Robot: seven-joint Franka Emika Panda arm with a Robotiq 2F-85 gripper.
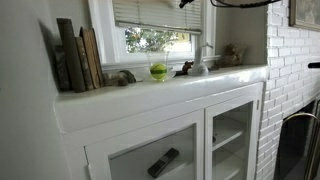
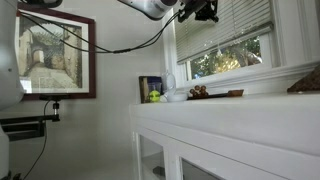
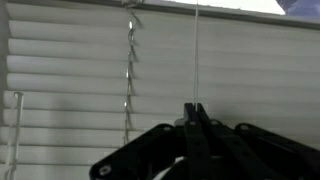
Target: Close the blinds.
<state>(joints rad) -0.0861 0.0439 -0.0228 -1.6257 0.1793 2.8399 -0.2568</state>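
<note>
My gripper is holding the pull cord well above its tassel end and the blinds cover only the upper window (image 2: 230, 44). Next, I raise the cord (image 3: 197, 45) to bring the blinds down.
The white slatted blinds (image 3: 80, 70) fill the wrist view, with a ladder cord (image 3: 129, 70) running down them. My gripper (image 3: 194, 106) comes in from the bottom, its black fingers pressed together on a thin pull cord (image 3: 197, 55) that hangs down past the blinds' bottom rail, seen at the top of the view. In both exterior views the blinds (image 1: 160, 12) (image 2: 235, 18) cover only the upper part of the window, and trees show through the glass below. High beside the blinds, the gripper (image 2: 200, 12) is cut by the top edge (image 1: 187, 3).
A white ledge (image 1: 230, 78) below the window carries books (image 1: 78, 58), a green ball (image 1: 158, 71) and a small dark figure (image 1: 184, 69). Glass-door cabinets (image 1: 230, 135) stand under it. A brick wall (image 1: 290, 70) and a framed picture (image 2: 55, 55) flank the window.
</note>
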